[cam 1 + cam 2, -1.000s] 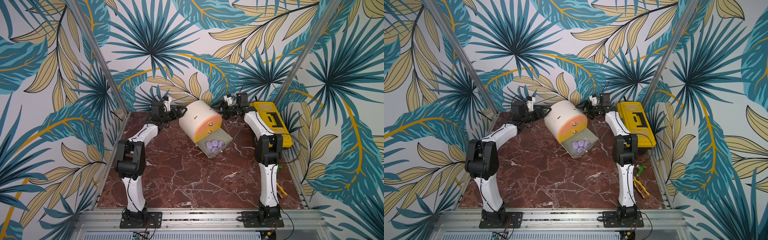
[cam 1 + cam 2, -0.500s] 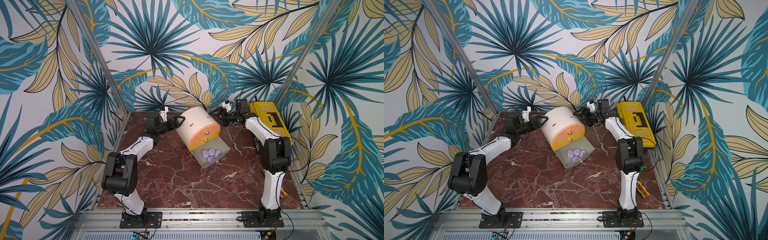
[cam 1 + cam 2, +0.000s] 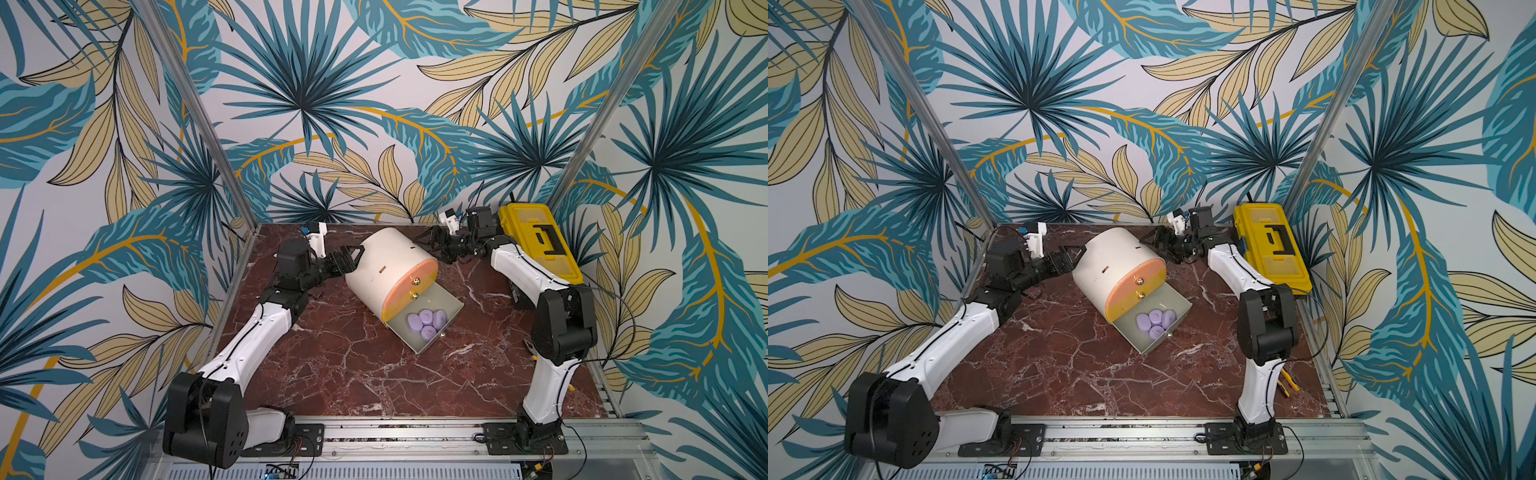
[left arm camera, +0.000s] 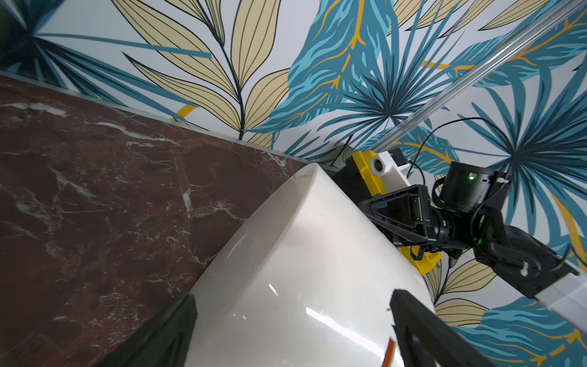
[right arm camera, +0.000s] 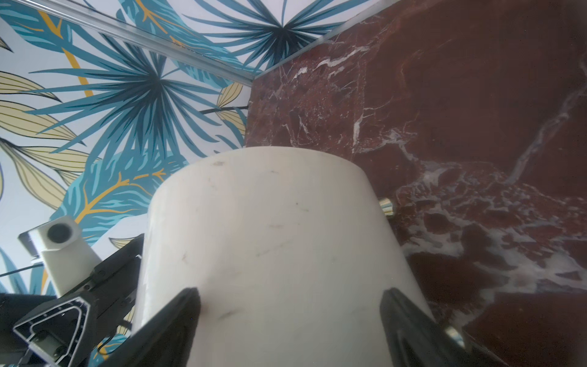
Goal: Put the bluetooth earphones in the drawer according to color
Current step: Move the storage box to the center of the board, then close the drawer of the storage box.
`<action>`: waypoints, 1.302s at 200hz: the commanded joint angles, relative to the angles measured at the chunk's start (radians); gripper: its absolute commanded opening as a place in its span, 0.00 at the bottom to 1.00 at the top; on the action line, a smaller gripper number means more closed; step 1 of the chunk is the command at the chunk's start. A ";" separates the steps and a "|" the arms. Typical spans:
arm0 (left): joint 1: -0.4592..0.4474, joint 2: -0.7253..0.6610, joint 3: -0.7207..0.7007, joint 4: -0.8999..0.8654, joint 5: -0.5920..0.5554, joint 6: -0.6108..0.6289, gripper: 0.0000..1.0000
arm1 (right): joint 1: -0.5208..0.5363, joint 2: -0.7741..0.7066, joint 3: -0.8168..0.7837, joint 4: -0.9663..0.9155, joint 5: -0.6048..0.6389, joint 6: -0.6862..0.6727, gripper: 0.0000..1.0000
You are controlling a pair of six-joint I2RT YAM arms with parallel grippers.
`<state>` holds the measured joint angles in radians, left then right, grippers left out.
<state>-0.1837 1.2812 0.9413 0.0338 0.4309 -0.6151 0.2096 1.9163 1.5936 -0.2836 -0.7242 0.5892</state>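
The robot's two grippers are at the cabinet's sides and its lowest drawer [image 3: 426,320] is open, so next the left gripper steadies the top [image 3: 393,249] before the right gripper pushes the drawer closed.
The cream round-topped cabinet [image 3: 386,266] [image 3: 1113,266] stands askew at the back middle of the marble table. Its lowest drawer [image 3: 419,347] [image 3: 1144,347] is pulled out and holds several lilac rounded objects [image 3: 426,324] [image 3: 1154,324]. The peach and yellow drawers above it are shut. My left gripper [image 3: 353,254] [image 3: 1073,254] [image 4: 292,317] is open against the cabinet's back left side. My right gripper [image 3: 428,241] [image 3: 1152,239] [image 5: 290,305] is open against its back right side. In both wrist views the cream shell [image 4: 301,254] [image 5: 270,222] fills the gap between the spread fingers.
A yellow-and-black toolbox [image 3: 536,245] [image 3: 1271,245] lies along the right edge, just behind the right arm. Pliers [image 3: 1287,382] lie by the right rail near the front. The walls close in right behind the cabinet.
The cabinet has slid toward the front of the table and turned a little, with both open grippers staying at its back. The left arm has folded back, its elbow drawn toward the front.
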 commanded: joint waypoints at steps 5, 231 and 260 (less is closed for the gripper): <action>-0.002 -0.029 0.083 -0.212 -0.078 0.056 1.00 | -0.001 -0.096 0.010 -0.114 0.162 -0.065 0.94; -0.450 0.425 0.834 -0.755 -0.605 0.415 0.90 | -0.021 -0.957 -0.966 -0.148 0.308 -0.059 0.71; -0.451 0.450 0.854 -0.779 -0.624 0.437 0.76 | -0.024 -0.975 -1.105 -0.034 0.268 0.002 0.62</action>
<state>-0.6342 1.7142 1.7226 -0.6960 -0.1329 -0.2192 0.1902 0.9524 0.5751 -0.4240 -0.4351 0.5316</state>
